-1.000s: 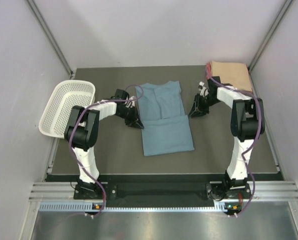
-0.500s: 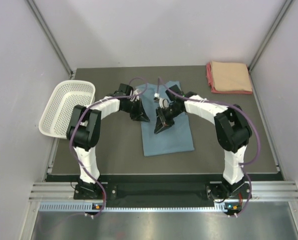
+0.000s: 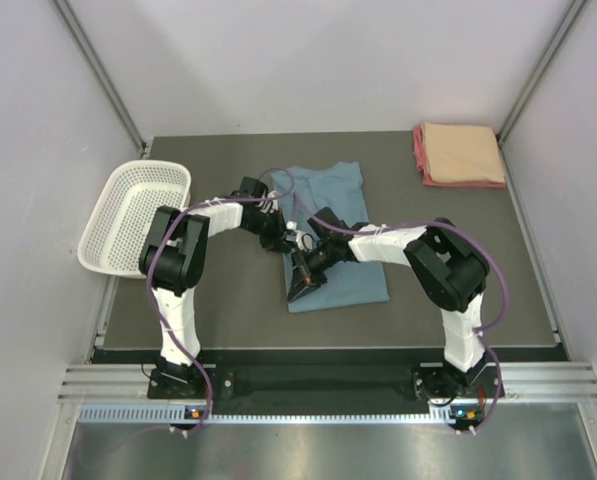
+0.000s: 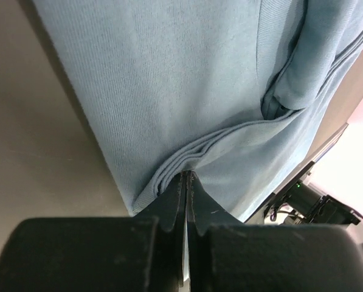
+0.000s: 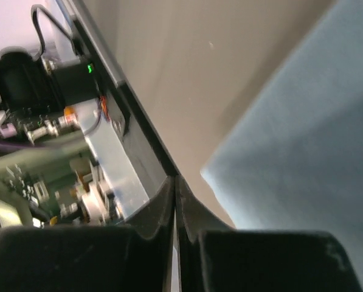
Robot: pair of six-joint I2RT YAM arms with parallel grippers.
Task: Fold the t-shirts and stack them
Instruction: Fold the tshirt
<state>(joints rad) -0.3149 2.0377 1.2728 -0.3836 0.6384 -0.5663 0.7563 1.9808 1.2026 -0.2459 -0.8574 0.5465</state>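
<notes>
My right gripper is in the way of my left gripper's near corner of the t-shirt [image 3: 292, 306]. It should move to the opposite near corner [image 3: 385, 297] before both grippers grip the near folded edge.
The dusty blue-grey t-shirt [image 3: 338, 225] lies part-folded in the middle of the table. My left gripper [image 3: 280, 238] is shut at its left edge. In the left wrist view its tips [image 4: 187, 177] touch the layered fold edge of the shirt [image 4: 187, 79], with no cloth seen between the jaws. My right gripper [image 3: 300, 286] is shut and empty at the shirt's near-left corner. The right wrist view shows its tips [image 5: 175, 180] over bare table, with the shirt [image 5: 315, 128] just to the right. A folded peach shirt [image 3: 463, 150] lies on a pink-red one [image 3: 421, 160] at the far right.
A white mesh basket [image 3: 133, 215] sits tilted at the table's left edge. Walls close in the left, right and back sides. Both forearms reach across the middle of the table and lie close together. The black front rail [image 5: 138, 146] shows in the right wrist view.
My right arm swung from beside the peach stack leftwards across the blue-grey shirt to its near-left corner. My left gripper shifted slightly right onto the shirt's left edge.
</notes>
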